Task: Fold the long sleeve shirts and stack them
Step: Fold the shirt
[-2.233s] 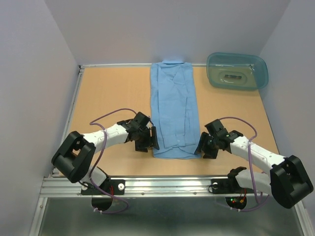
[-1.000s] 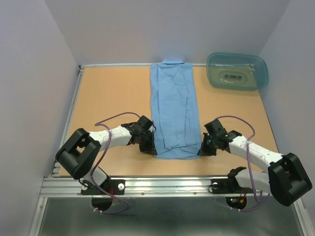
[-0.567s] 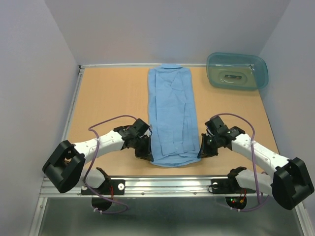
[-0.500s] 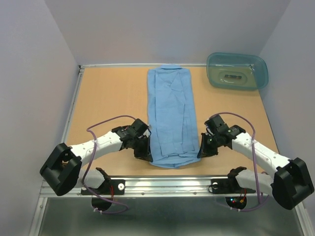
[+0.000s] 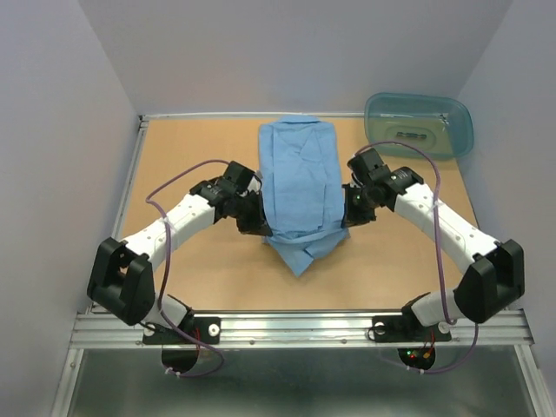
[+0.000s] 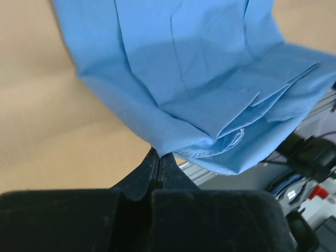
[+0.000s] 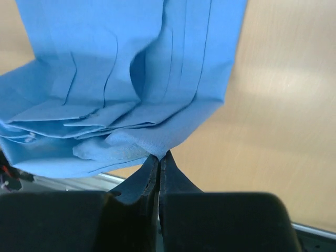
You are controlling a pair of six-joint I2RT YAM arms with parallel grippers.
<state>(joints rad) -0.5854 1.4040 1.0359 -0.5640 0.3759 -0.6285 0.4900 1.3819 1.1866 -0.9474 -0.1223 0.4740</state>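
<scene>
My left gripper is moving toward the collar with both corners of the lifted end (image 5: 274,234) in line with the shirt's sides. It should keep going that way and let go over the shirt's middle (image 5: 300,172).
One light blue long sleeve shirt (image 5: 300,178) lies in a narrow strip down the middle of the table, its near end lifted off the wood. My left gripper (image 5: 261,229) is shut on that end's left corner (image 6: 157,148). My right gripper (image 5: 348,219) is shut on its right corner (image 7: 160,150). Between the two grips the lifted end sags, and a loose point of cloth (image 5: 300,258) hangs toward the table. Both wrist views show layered folds of blue cloth (image 6: 220,121) (image 7: 105,115) just beyond the pinched fingertips. The collar end (image 5: 295,126) rests at the far edge.
A translucent teal plastic tub (image 5: 419,126) stands at the far right corner. The wooden tabletop (image 5: 182,165) is bounded by grey walls on three sides and by a metal rail (image 5: 295,326) along the near edge, where the arm bases sit.
Both grippers closed on the shirt's near corners, then lifted them and carried them away from the near edge. The near end now hangs raised over the middle of the shirt.
</scene>
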